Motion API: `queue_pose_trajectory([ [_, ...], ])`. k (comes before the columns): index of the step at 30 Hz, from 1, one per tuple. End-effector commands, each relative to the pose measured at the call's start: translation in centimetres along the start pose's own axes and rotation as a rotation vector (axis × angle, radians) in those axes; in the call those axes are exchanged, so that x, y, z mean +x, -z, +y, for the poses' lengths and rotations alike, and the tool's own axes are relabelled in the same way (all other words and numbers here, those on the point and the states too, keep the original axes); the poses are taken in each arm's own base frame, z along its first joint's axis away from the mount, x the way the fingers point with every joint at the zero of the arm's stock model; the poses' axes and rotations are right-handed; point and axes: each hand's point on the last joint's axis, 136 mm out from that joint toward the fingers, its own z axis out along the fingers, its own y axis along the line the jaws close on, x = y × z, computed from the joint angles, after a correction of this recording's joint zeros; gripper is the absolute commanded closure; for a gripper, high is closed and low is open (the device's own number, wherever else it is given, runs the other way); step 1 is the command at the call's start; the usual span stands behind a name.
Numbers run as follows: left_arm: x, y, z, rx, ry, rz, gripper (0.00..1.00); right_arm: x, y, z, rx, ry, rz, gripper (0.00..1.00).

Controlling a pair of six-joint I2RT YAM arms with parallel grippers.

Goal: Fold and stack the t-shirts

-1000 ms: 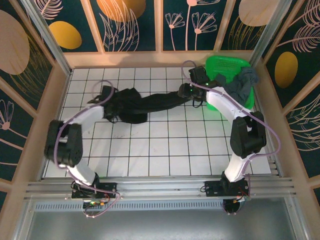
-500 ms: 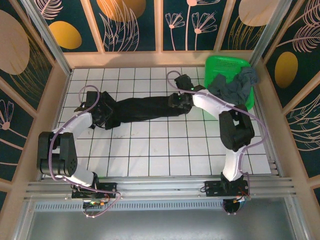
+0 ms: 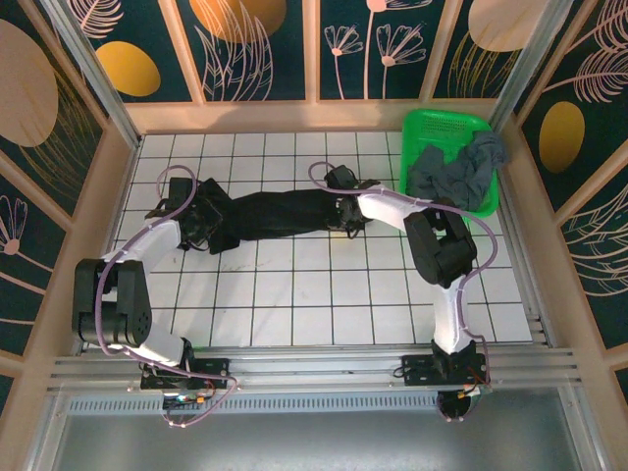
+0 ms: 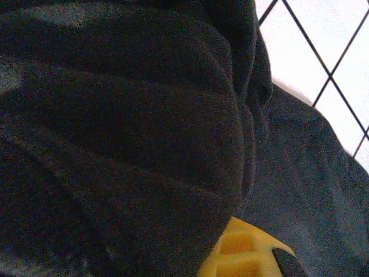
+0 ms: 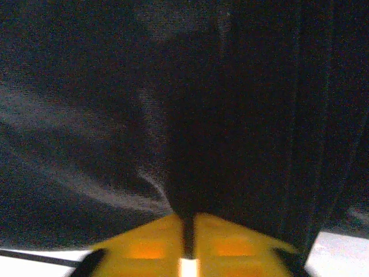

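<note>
Next, my right gripper pulls open the black t-shirt's end [image 3: 337, 183], which lies bunched under it, toward the tiles [image 3: 383, 177] beside the green basket before I fold.
The black t-shirt [image 3: 280, 211] lies pulled out into a long band across the white tiled table [image 3: 294, 289]. My left gripper [image 3: 201, 224] is shut on its left end. In the left wrist view, black cloth [image 4: 127, 133] drapes over one yellow finger [image 4: 245, 254]. My right gripper [image 3: 340, 211] is at the shirt's right end. In the right wrist view its yellow jaws [image 5: 188, 224] are closed together, with a fold of the black cloth [image 5: 190, 144] pinched between them. The dark grey t-shirt [image 3: 459, 169] lies bunched in the green basket.
The green mesh basket [image 3: 446, 120] stands at the back right corner, close to my right arm. Wooden walls enclose the table on three sides. Bare tiles stretch across the front half of the table.
My right gripper moved left from near the basket, holding the shirt's right end. My left gripper drew the shirt leftward, stretching the bunched cloth into a band.
</note>
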Motion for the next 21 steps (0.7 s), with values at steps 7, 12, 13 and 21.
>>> queue_pose_trajectory([
  [7, -0.4, 1.9, -1.0, 0.016, -0.077, -0.018, 1.0, -3.0, 7.8, -0.9, 0.019, -0.022, -0.214, 1.0],
  [12, -0.4, 3.1, -1.2, 0.029, -0.089, -0.032, 1.0, -3.2, 12.0, -0.3, -0.038, -0.004, -0.286, 1.0],
  [13, -0.4, 3.6, -1.1, 0.027, -0.092, -0.038, 1.0, -3.2, 13.0, -0.3, -0.048, -0.002, -0.302, 1.0],
  [21, -0.5, 7.5, 3.2, -0.135, -0.09, -0.151, 1.0, -2.8, 20.5, -0.9, -0.106, -0.019, -0.451, 1.0],
])
